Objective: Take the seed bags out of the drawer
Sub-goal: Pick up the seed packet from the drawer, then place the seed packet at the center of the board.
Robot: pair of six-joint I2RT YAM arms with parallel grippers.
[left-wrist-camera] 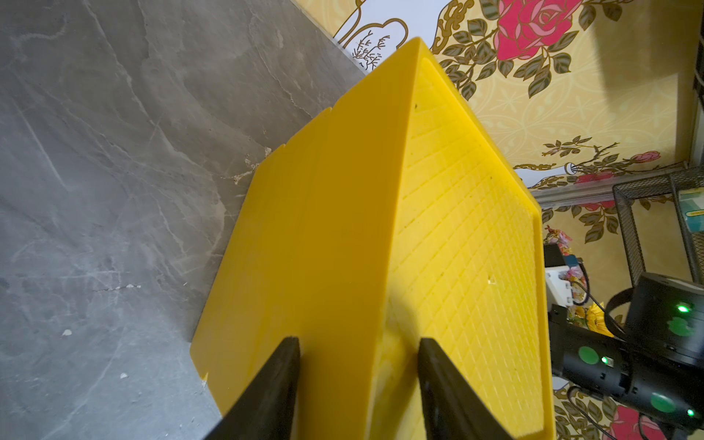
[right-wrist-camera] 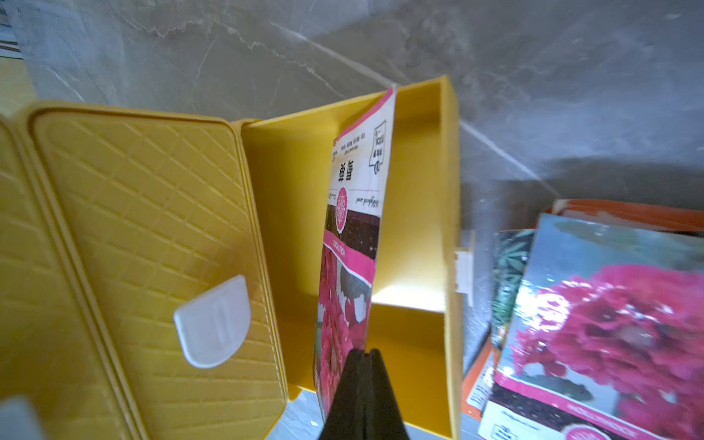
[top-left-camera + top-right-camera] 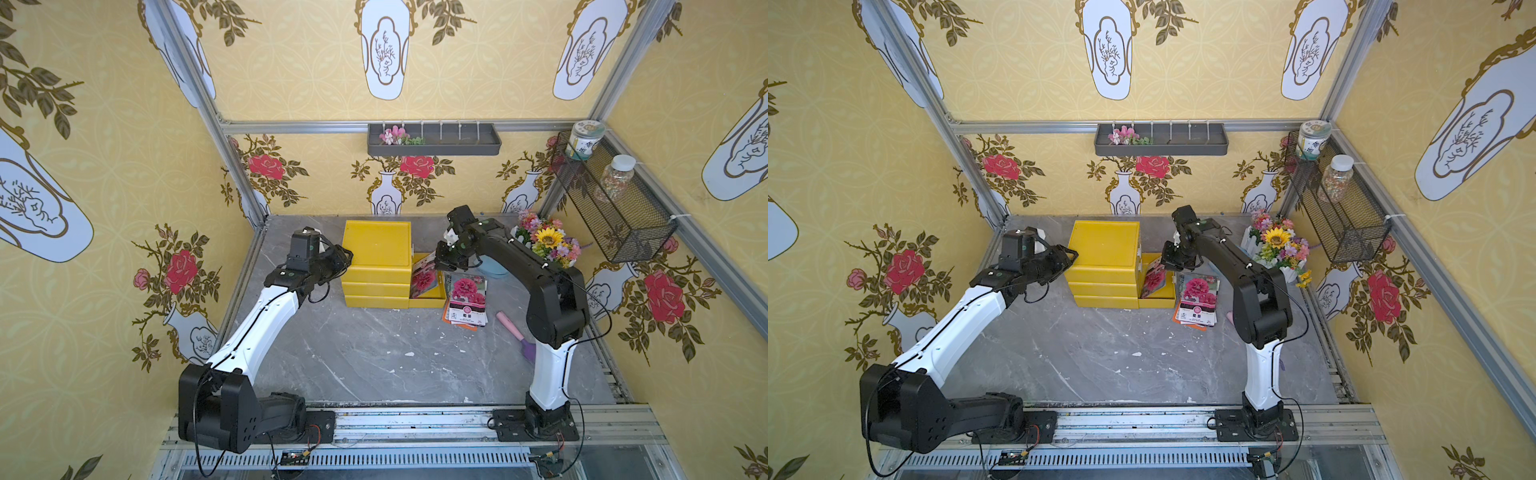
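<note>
The seed bag (image 3: 425,280) stands up free of the drawer's sides, so the robot's right gripper should keep carrying it until it hangs over the stacked bags (image 3: 466,301), then let it go.
A boxy yellow chest (image 3: 376,257) (image 3: 1102,253) stands at the back of the table, and its drawer (image 3: 430,299) (image 3: 1160,301) (image 2: 419,190) is pulled out to the right. In the drawer one seed bag (image 3: 424,277) (image 3: 1152,280) (image 2: 354,228) with pink blooms stands on edge. My right gripper (image 3: 438,262) (image 3: 1168,266) (image 2: 364,352) is shut on its upper edge. Other seed bags (image 3: 467,301) (image 3: 1198,303) (image 2: 609,324) lie stacked on the table right of the drawer. My left gripper (image 3: 347,254) (image 3: 1071,254) (image 1: 358,343) clamps the chest's (image 1: 343,228) top left edge, one finger on each face.
A pink-handled purple trowel (image 3: 515,332) lies in front of the stacked bags by the right arm. A flower bouquet (image 3: 548,243) stands at the back right, under a wire basket (image 3: 615,203) with jars. A grey shelf (image 3: 434,139) hangs on the back wall.
</note>
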